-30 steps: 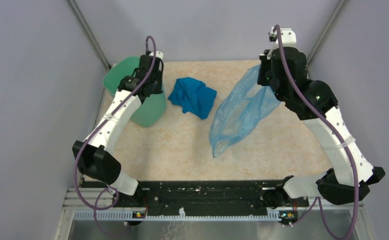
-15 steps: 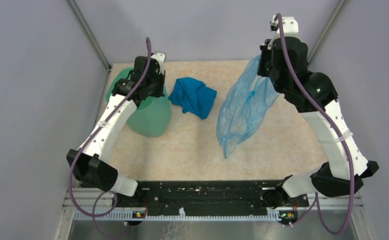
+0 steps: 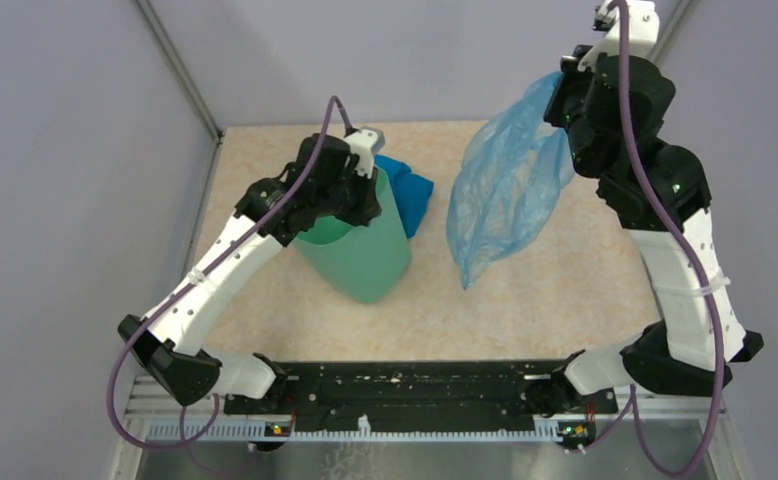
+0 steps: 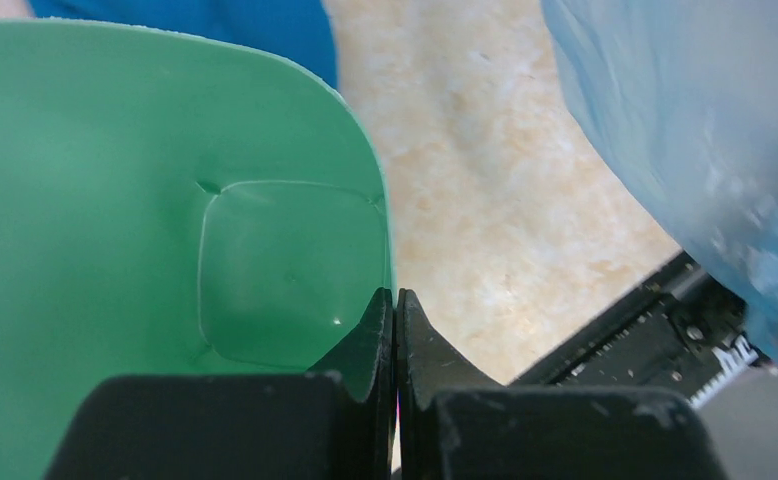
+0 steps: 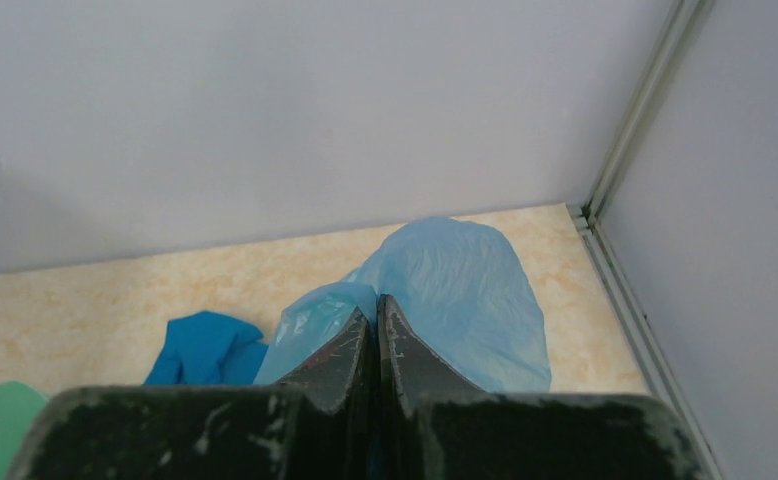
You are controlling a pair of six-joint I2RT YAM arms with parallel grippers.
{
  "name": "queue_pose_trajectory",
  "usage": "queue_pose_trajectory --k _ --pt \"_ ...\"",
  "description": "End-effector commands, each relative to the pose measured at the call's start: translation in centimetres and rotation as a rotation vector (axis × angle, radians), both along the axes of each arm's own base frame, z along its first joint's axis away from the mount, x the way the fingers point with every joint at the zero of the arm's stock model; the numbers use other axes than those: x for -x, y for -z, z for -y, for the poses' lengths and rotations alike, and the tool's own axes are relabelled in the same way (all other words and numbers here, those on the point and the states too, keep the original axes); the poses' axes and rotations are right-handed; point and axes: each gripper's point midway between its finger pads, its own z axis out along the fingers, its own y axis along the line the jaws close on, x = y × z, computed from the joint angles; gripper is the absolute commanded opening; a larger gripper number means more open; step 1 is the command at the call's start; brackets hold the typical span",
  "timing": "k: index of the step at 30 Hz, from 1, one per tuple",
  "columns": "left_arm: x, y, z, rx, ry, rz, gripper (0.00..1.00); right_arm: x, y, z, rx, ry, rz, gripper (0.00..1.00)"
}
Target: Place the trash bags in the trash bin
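Observation:
The way from the trash bin to the hanging trash bag (image 3: 505,190) is clear. So my left gripper should keep moving the bin until it stands next to the bag.
The mint-green trash bin (image 3: 365,255) is tilted, held off the table by its rim near the middle left. My left gripper (image 3: 357,200) is shut on the bin's rim; in the left wrist view the gripper (image 4: 395,300) pinches the thin wall, with the bin's inside (image 4: 165,220) to its left. My right gripper (image 3: 568,75) is shut on the top of the light-blue trash bag (image 3: 505,195), which hangs down from it at the back right. In the right wrist view the gripper (image 5: 375,305) pinches the bag (image 5: 465,290).
A crumpled dark-blue cloth (image 3: 410,195) lies behind the bin, partly hidden by it; it also shows in the right wrist view (image 5: 205,350). The cell's walls and metal corner post (image 3: 180,70) close in the back. The black rail (image 3: 405,385) runs along the near edge.
The left arm has carried the bin to the right, toward the middle, and brought it in front of the cloth. The right arm has lifted the bag higher and further back.

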Motion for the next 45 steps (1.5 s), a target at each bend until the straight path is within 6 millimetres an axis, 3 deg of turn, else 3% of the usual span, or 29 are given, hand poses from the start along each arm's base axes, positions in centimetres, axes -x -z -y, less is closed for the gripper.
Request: queue_pose_trajectory --k 1,8,12,19,28,31,35,41,45 --pt "2.4 -1.5 3.2 0.095 0.046 -0.012 0.00 2.1 -5.2 2.5 -0.073 0.043 0.153 0.00" --pt "4.9 -1.2 9.1 0.184 0.149 -0.061 0.00 3.6 -7.9 4.7 -0.086 0.097 0.230 0.00" --pt "6.0 -0.5 12.6 0.209 0.208 -0.084 0.00 5.4 -10.0 6.0 -0.146 0.099 0.316 0.00" --pt "4.7 1.4 16.3 0.212 0.225 -0.041 0.00 7.5 -12.1 7.2 -0.203 0.076 0.395 0.00" --pt "1.2 0.5 18.6 0.243 0.202 0.109 0.00 7.9 -12.3 7.4 -0.205 0.068 0.399 0.00" --pt "0.6 0.7 19.3 0.243 0.206 0.115 0.11 8.0 -12.4 7.4 -0.204 0.063 0.401 0.00" --pt "0.8 0.1 19.3 0.256 0.217 0.117 0.24 7.9 -12.2 7.2 -0.199 0.058 0.396 0.00" --pt "2.2 -4.0 17.8 0.320 0.226 0.159 0.38 8.0 -12.5 7.2 -0.174 0.051 0.403 0.00" --pt "3.2 -5.6 16.7 0.348 0.226 0.165 0.45 7.9 -12.9 6.7 -0.178 0.023 0.421 0.00"
